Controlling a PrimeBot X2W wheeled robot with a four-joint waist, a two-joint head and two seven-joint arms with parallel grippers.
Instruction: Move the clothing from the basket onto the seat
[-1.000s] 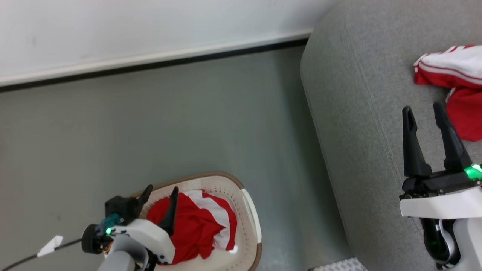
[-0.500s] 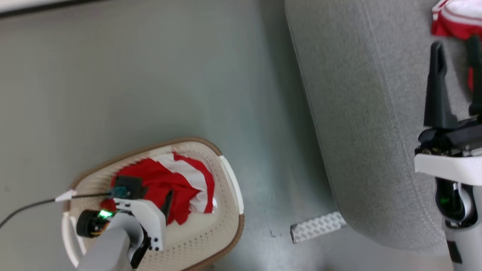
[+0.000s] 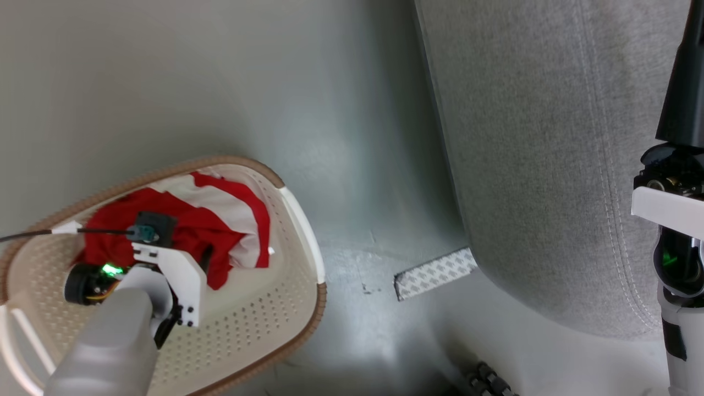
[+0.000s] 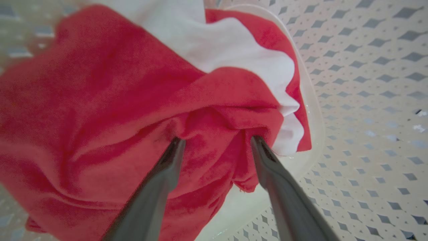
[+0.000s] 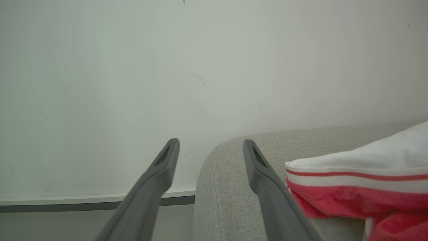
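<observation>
The clothing will stay a crumpled heap when I carry it to the seat, because red and white folds [image 4: 244, 76] overlap in one heap.
The cream basket [image 3: 264, 324] with a brown rim stands on the floor at the lower left of the head view. Red and white clothing [image 3: 220, 220] lies bunched inside it. My left arm [image 3: 165, 275] reaches down into the basket. In the left wrist view my left gripper [image 4: 216, 140] is open, both fingertips pressed into the red clothing [image 4: 100, 100] with a fold between them. The grey seat [image 3: 528, 137] takes up the right. One finger [image 3: 681, 93] of my right gripper rises above it. My right gripper [image 5: 210, 143] is open and holds nothing, with another piece of clothing [image 5: 351, 190] lying on the seat [image 5: 230, 194] beside it.
A grey-green floor lies between basket and seat. A patterned white strip [image 3: 434, 273] sits on the floor at the seat's corner. A black cable with a white tag [image 3: 66, 228] crosses the basket's rim. A pale wall and dark baseboard [image 5: 83, 201] stand beyond the seat.
The head camera has tilted down, shifting the whole picture. My left gripper has gone from above the basket's rim down into the clothing. Both grippers stay open.
</observation>
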